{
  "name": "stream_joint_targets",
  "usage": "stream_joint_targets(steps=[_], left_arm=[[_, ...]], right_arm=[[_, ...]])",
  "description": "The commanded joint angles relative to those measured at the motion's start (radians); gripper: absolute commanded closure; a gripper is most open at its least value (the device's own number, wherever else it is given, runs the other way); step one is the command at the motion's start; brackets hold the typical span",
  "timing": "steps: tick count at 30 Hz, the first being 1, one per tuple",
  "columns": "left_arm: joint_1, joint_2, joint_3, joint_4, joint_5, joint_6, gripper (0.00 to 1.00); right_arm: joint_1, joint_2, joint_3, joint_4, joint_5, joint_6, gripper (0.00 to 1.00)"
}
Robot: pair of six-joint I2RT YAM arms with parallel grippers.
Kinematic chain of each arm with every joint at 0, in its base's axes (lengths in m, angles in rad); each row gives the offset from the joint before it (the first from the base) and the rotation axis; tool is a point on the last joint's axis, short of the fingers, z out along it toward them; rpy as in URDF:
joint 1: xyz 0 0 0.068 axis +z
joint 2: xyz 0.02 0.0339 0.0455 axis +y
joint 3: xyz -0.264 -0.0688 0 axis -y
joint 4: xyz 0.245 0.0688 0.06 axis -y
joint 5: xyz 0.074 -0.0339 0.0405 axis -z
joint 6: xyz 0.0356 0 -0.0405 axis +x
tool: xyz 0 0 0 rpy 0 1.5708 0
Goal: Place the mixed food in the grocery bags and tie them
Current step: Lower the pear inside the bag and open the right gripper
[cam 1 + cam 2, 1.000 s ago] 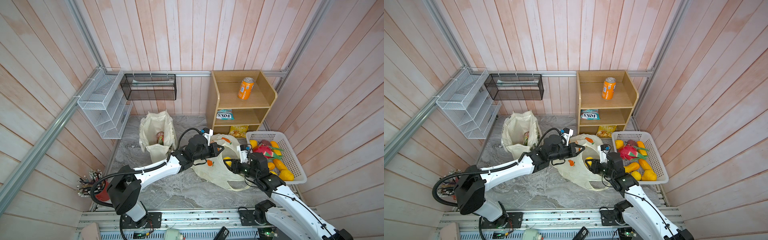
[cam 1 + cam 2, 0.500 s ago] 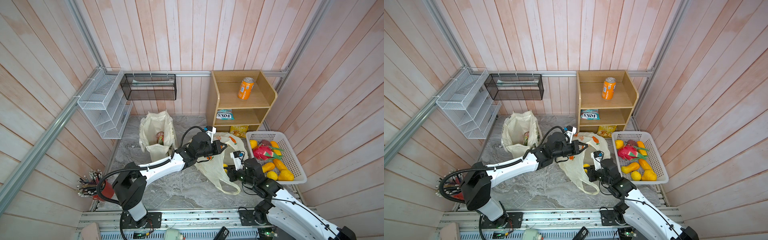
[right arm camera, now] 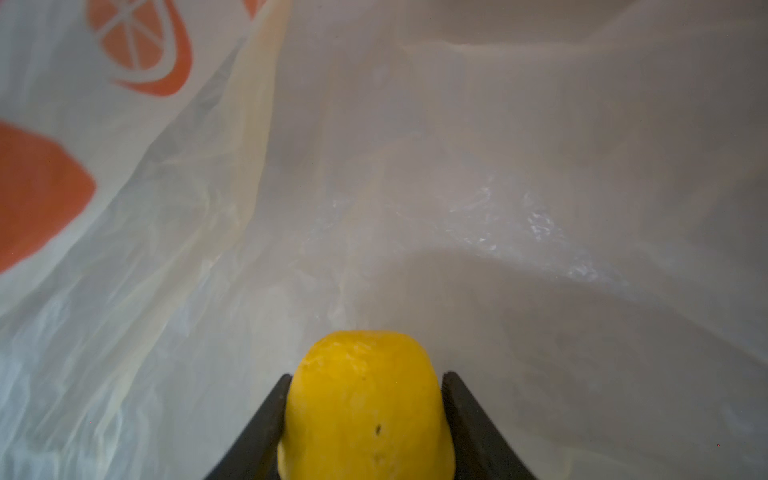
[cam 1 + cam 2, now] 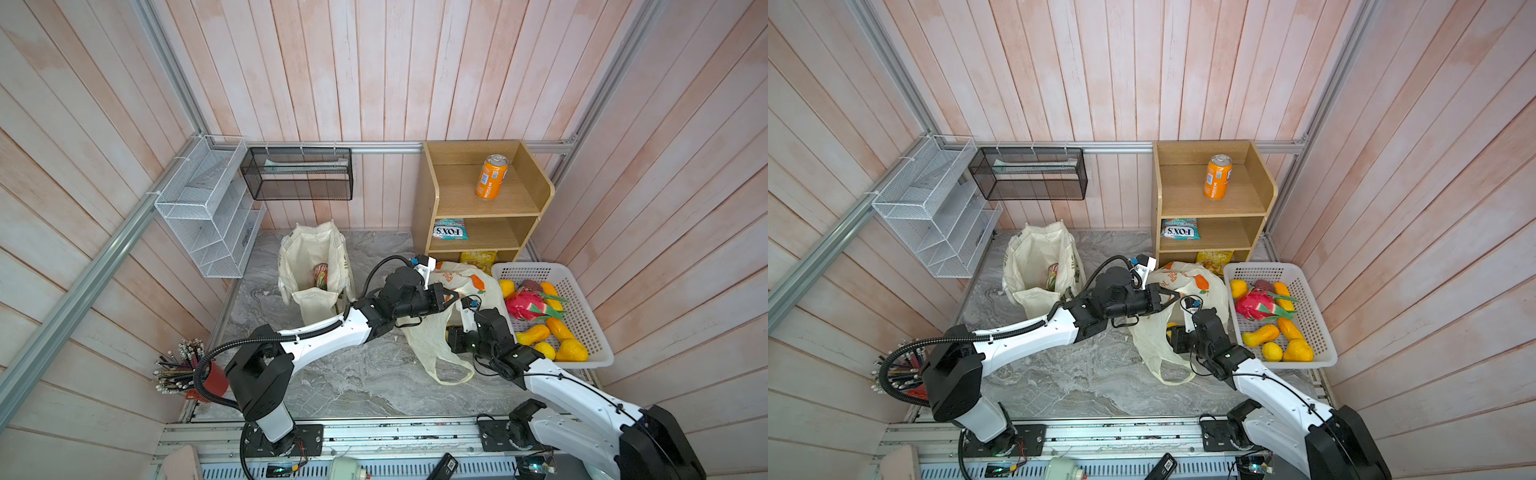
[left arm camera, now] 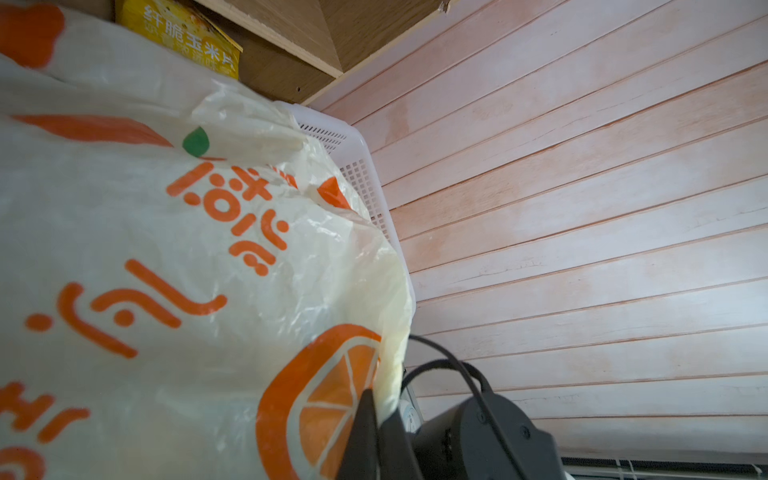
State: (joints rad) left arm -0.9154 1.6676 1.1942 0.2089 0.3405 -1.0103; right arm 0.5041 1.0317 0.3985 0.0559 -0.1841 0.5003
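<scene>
The bag's rim (image 5: 400, 344) is close against the robot's right gripper, so the left gripper should draw the bag's rim back toward the other grocery bag (image 4: 315, 268) before the right gripper comes out.
The cream plastic grocery bag (image 4: 432, 345) (image 4: 1152, 345) printed with orange fruits lies at mid-table. My left gripper (image 4: 452, 296) (image 5: 376, 409) is shut on the bag's rim and holds it up, so the mouth stays apart. My right gripper (image 3: 365, 380) is shut on a yellow toy fruit (image 3: 365, 407) and reaches inside the bag; in both top views the plastic mostly hides its fingers. The canvas tote (image 4: 305, 257) (image 4: 1034, 249) stands upright at the back left with a packet (image 4: 321, 276) inside.
A white basket (image 4: 582, 286) of toy fruits sits at the right wall. The wooden shelf (image 4: 432, 191) holds an orange can (image 4: 491, 176), a Fox's packet (image 4: 450, 228) and a yellow packet (image 4: 478, 257). Wire racks (image 4: 208, 216) line the left wall, above a pencil cup (image 4: 199, 374).
My right gripper has lowered the yellow fruit into the plastic bag. The left gripper has shifted slightly right with the rim, and the bag has bunched up.
</scene>
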Motion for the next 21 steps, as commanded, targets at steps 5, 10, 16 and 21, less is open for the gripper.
stream_joint_targets(steps=[5, 10, 16, 21], left_arm=[[-0.031, -0.002, -0.038, 0.103, 0.065, -0.082, 1.0], [-0.08, 0.02, -0.023, 0.199, 0.119, -0.128, 1.0], [-0.048, -0.036, -0.083, 0.168, 0.083, -0.068, 1.0], [0.037, -0.071, -0.192, 0.247, 0.092, -0.091, 1.0]], right_arm=[[-0.07, 0.087, 0.106, 0.144, -0.125, 0.059, 0.6], [-0.066, 0.094, 0.112, 0.169, -0.176, 0.074, 0.6], [-0.039, 0.171, 0.075, 0.216, -0.193, 0.069, 0.59], [-0.013, 0.228, 0.054, 0.238, -0.226, 0.053, 0.51]])
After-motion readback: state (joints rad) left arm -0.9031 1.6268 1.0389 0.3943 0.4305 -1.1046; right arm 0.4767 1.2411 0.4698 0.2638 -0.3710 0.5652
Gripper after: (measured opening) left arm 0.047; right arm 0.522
